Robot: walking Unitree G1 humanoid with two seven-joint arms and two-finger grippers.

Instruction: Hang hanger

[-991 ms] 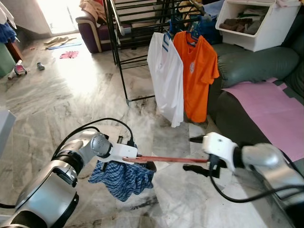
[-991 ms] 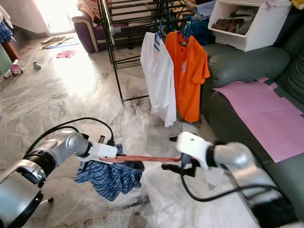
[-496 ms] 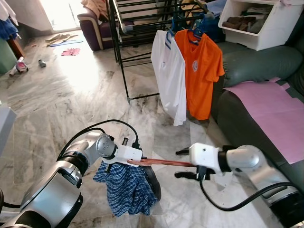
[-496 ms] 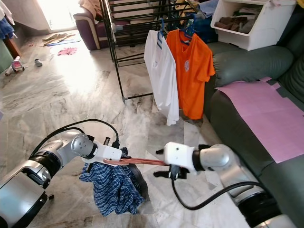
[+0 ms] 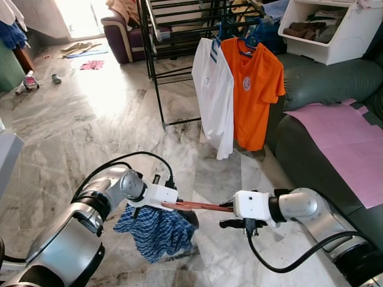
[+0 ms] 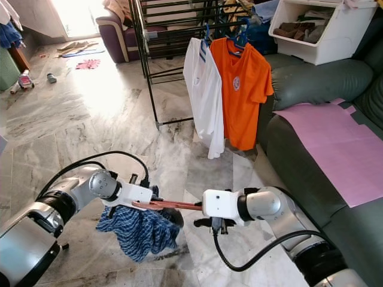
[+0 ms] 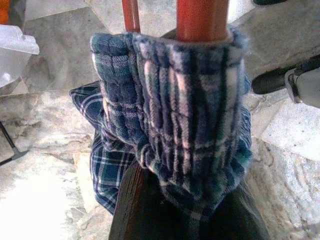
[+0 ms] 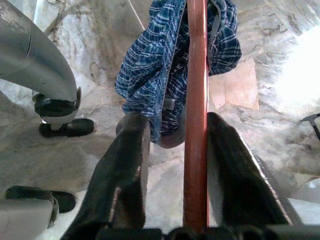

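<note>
The blue plaid garment [image 5: 157, 235] will swing along and still droop when I carry the hanger, because my left gripper [image 5: 158, 196] is closed where cloth wraps around the hanger.
A reddish-brown plastic hanger [image 5: 200, 207] is held level low over the marble floor, with a blue plaid garment [image 5: 157, 230] bunched on its left end and drooping down. My left gripper [image 5: 170, 202] is shut on that end, where cloth [image 7: 185, 115] wraps the hanger [image 7: 202, 17]. My right gripper [image 5: 226, 214] stands open around the hanger's other end. The bar [image 8: 196, 125] runs between its black fingers [image 8: 127, 165], nearer one of them, with a gap on the other side.
A black drying rack [image 5: 157, 72] stands ahead, with a white shirt [image 5: 212, 101] and an orange shirt [image 5: 254, 95] hanging on blue hangers. A dark green sofa [image 5: 323, 78] with a pink sheet [image 5: 347, 137] lies to the right. A white bin [image 5: 335, 30] sits behind it.
My right gripper has slid left along the hanger toward the left gripper and is now closing. The plaid garment has swung and bunched up. The camera has shifted a little.
</note>
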